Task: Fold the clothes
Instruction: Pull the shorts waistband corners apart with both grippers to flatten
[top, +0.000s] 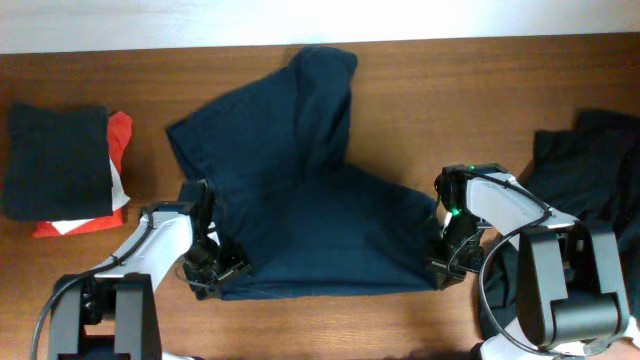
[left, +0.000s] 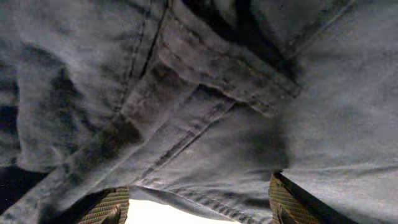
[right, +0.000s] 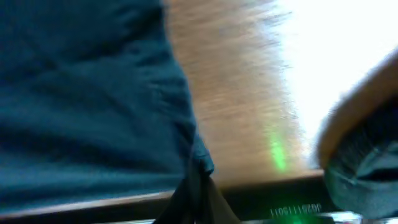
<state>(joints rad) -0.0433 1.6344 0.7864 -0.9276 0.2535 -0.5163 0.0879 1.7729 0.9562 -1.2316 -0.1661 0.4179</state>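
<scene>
The navy shorts' far leg (top: 305, 110) is slanted and bunched up. My left gripper should stay open over the shorts' side while my right gripper pulls that leg's corner (top: 347, 66) out first.
The navy shorts (top: 320, 200) lie spread across the middle of the wooden table, with one leg reaching toward the far edge. My left gripper (top: 215, 270) is at the shorts' near left corner. In the left wrist view its fingers (left: 199, 208) stand wide apart, with the seamed fabric (left: 205, 112) draped over and between them. My right gripper (top: 445, 262) is at the near right corner. In the right wrist view its fingers (right: 196, 199) are closed together, pinching the edge of the fabric (right: 87, 99).
A folded black garment (top: 55, 160) lies at the far left on a red and white item (top: 118, 135). A heap of dark clothes (top: 590, 165) lies at the right edge. The table's near edge (right: 267, 183) is just below the right gripper.
</scene>
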